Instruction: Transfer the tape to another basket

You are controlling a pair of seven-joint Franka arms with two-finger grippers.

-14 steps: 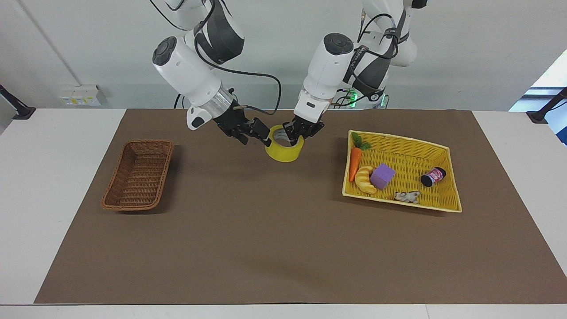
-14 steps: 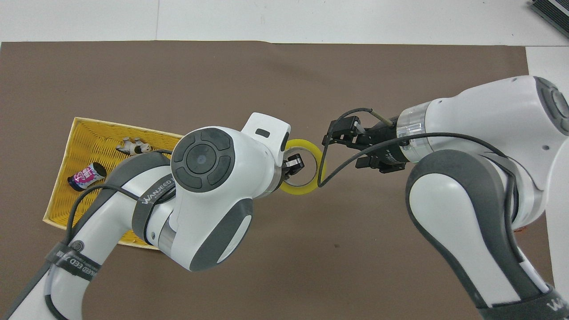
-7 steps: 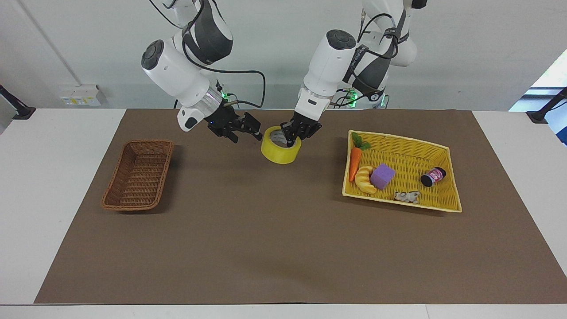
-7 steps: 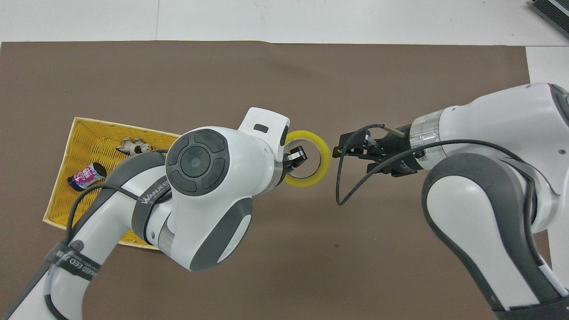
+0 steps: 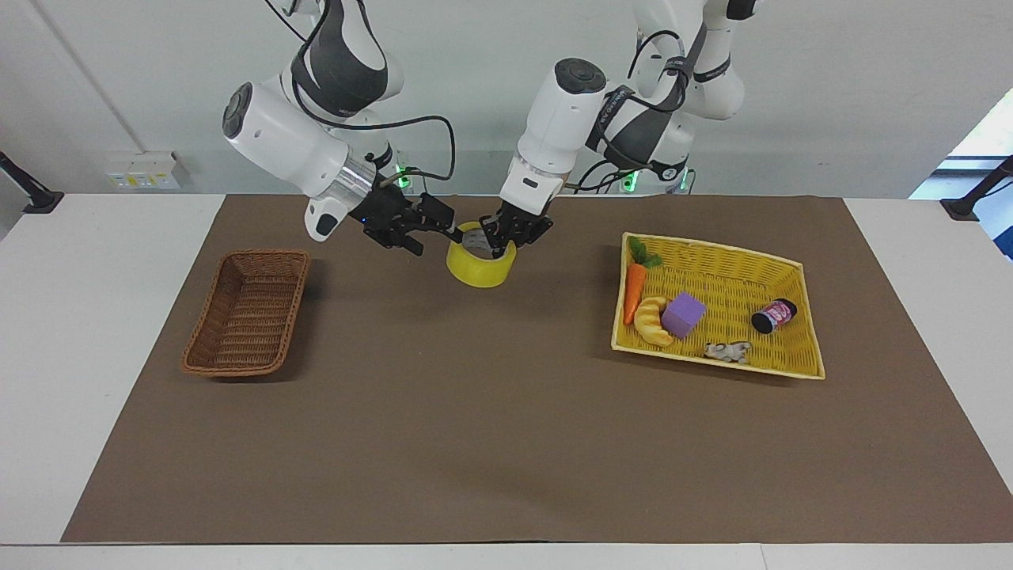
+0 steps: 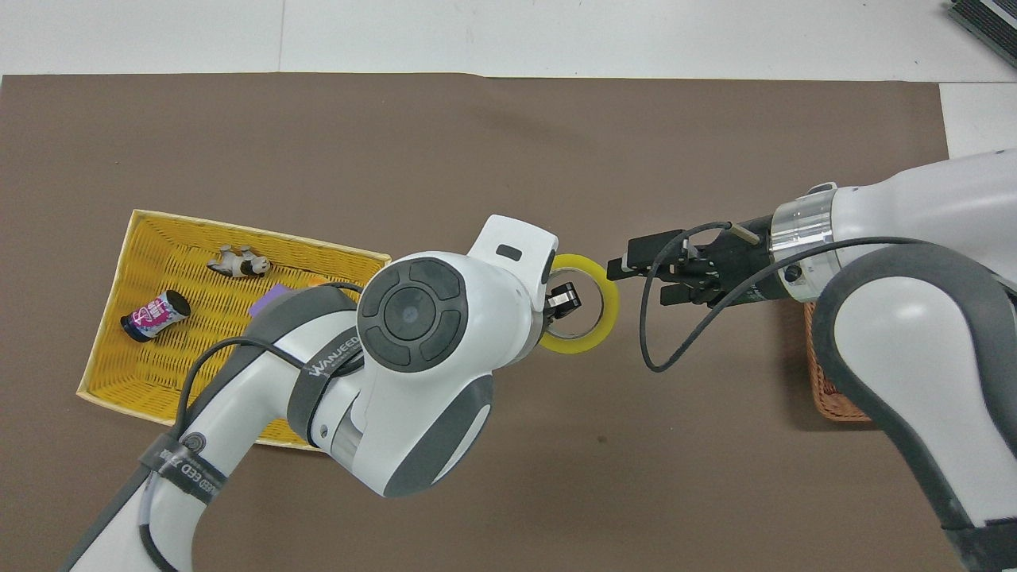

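Observation:
I should expect the brown wicker basket to be empty when I bring the tape there, because only weave can be seen in the uncovered corner.
The tape, a wide yellow roll with a pale core, hangs over the brown mat between the two baskets. My left gripper comes down from above and is shut on the roll's wall, one finger inside the core; it also shows in the overhead view with the tape. My right gripper is open and holds nothing, its tips just beside the roll on the side toward the brown wicker basket. The right arm hides most of that basket from overhead.
A large yellow basket lies toward the left arm's end of the table. It holds a carrot, a croissant, a purple block, a small bottle and a small figurine.
My left gripper has carried the tape sideways toward the brown basket. The open right gripper has drawn back the same way, staying beside the roll.

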